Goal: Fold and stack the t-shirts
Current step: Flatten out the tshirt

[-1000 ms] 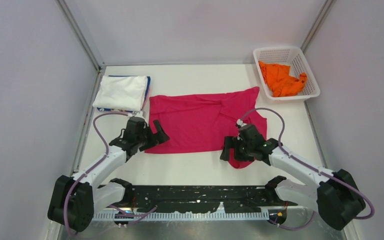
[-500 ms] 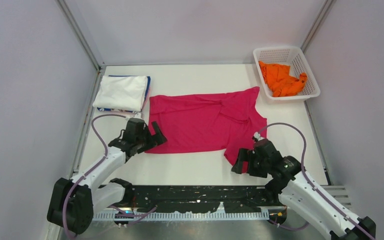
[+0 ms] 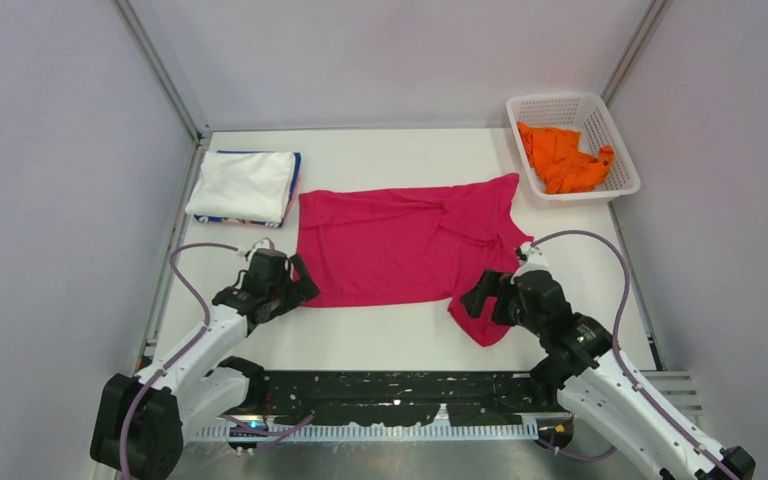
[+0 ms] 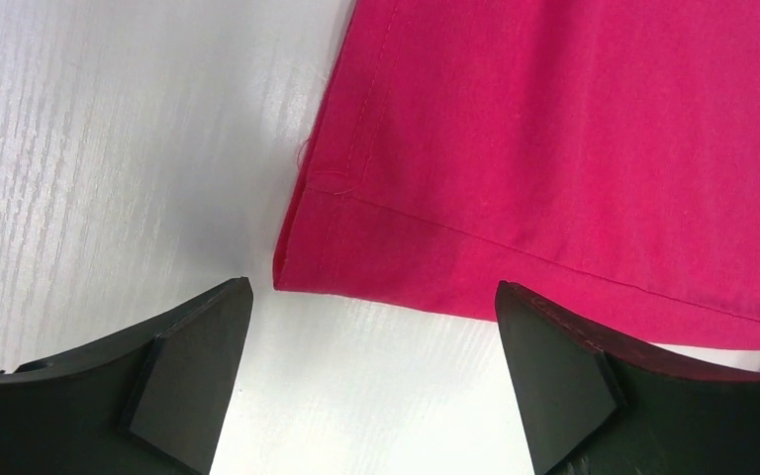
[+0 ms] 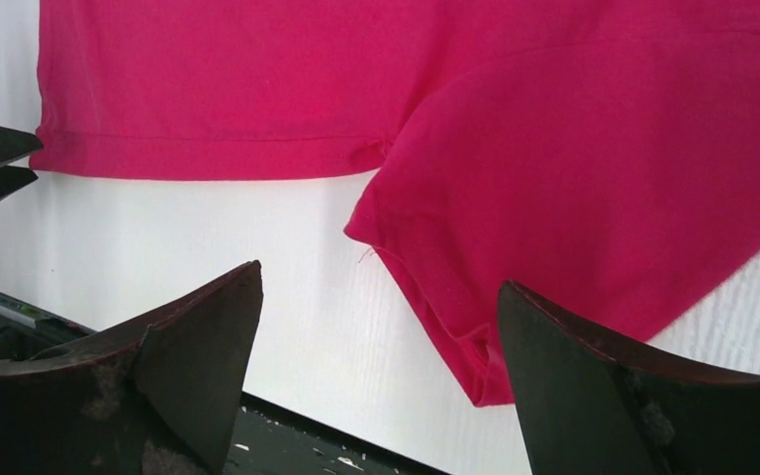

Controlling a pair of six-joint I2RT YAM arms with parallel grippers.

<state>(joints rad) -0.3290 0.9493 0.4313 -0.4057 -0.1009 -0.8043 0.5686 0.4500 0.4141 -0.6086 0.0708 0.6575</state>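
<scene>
I should draw my right gripper back, as the sleeve's end [image 3: 483, 338] is closer to the bar than that gripper's fingers. It should then pinch that end [image 3: 487, 340] before I lift the t-shirt.
A magenta-pink t-shirt [image 3: 400, 245] lies spread on the white table, one sleeve trailing toward the near right. My left gripper [image 3: 298, 290] is open and empty just off the shirt's near left corner [image 4: 302, 269]. My right gripper [image 3: 482, 296] is open and empty over the near right sleeve [image 5: 554, 228]. A folded white t-shirt [image 3: 243, 184] tops a stack at the back left, with blue and pink edges under it. An orange t-shirt [image 3: 563, 157] lies crumpled in the basket.
A white lattice basket [image 3: 615, 130] stands at the back right corner. Grey walls close in the table on three sides. A black rail [image 3: 390, 395] runs along the near edge between the arm bases.
My right gripper pulled back toward the near right, then came up over the sleeve again. My left gripper drew back slightly from the shirt's corner.
</scene>
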